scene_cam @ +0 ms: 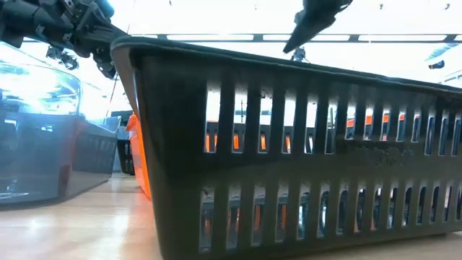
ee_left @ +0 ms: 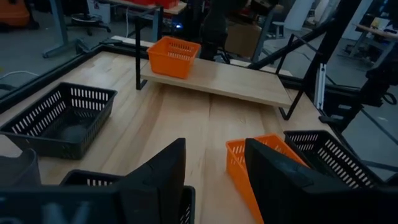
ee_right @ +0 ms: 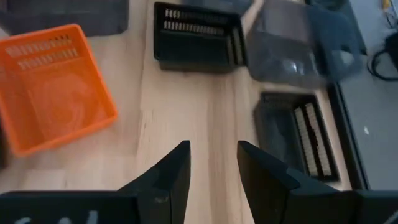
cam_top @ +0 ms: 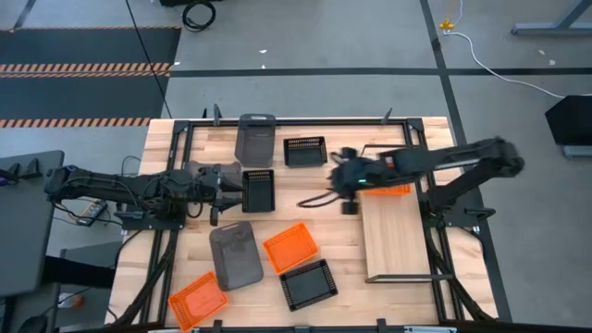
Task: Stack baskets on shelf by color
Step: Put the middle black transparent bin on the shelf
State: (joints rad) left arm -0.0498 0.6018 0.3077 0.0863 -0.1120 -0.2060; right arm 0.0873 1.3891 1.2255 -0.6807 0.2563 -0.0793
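Observation:
The grey basket by my left arm is a long way from my right gripper. My left gripper should therefore pass it to my right gripper above the middle orange basket (cam_top: 290, 247).
My left gripper (cam_top: 225, 192) (ee_left: 214, 146) is open and hovers low at the left end of a black slatted basket (cam_top: 259, 190) (ee_left: 93, 182); whether a finger touches its rim, I cannot tell. My right gripper (cam_top: 342, 185) (ee_right: 213, 148) is open over bare tabletop, just left of the shelf (cam_top: 398, 245) (ee_left: 236, 81). One orange basket (cam_top: 388, 191) (ee_left: 174, 56) stands on the shelf's far end. On the table sit a second black basket (cam_top: 304, 151), a third (cam_top: 308, 283), three grey ones (cam_top: 256, 137) (cam_top: 236, 254) and two orange ones (cam_top: 290, 247) (cam_top: 197, 298).
The shelf's dark metal frame (cam_top: 435, 222) runs along its near and far ends, and the table's own dark rails (cam_top: 176, 139) border the work area. The low view is filled by the near black basket (scene_cam: 289, 166). Bare wood lies between the two grippers (cam_top: 305, 208).

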